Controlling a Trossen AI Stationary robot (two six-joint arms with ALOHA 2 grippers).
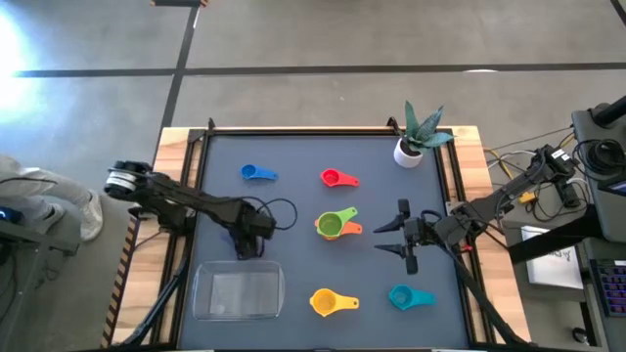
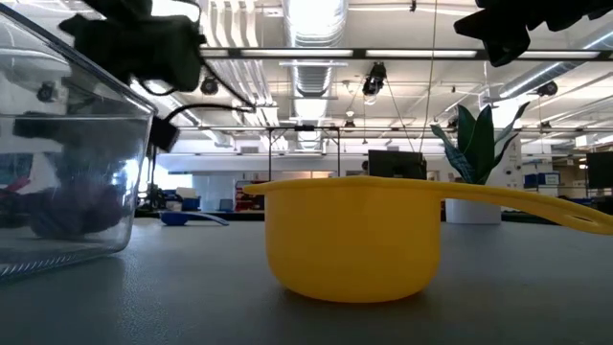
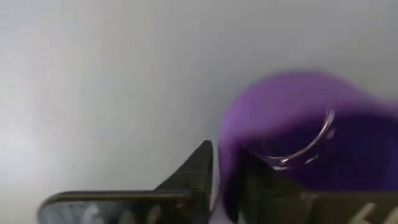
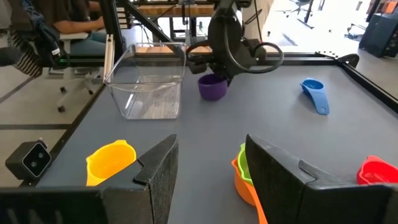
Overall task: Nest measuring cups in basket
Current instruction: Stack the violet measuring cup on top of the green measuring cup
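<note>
I should keep moving my left gripper, with the purple cup upright in its grip, over the green cup's bowl, which is empty, and let go inside that bowl.
My left gripper is shut on the purple cup just beyond the far edge of the clear basket; from above the gripper hides the cup. My right gripper hovers open right of centre, touching nothing. A green cup sits nested in the orange cup at the table's centre, just left of the right gripper. The blue cup and the red cup lie toward the far side. On the near side are the yellow cup and the teal cup. My left gripper holds the purple cup by its rim wall, one finger outside and the other inside the bowl. The fingers come from above, pointing down. The cup stays upright; whether its base rests on the table, I cannot tell.
A white plant pot stands at the far right corner. A raised frame borders the table. The basket holds nothing. Bare grey mat lies between the cups. A person sits beyond the table's left side.
</note>
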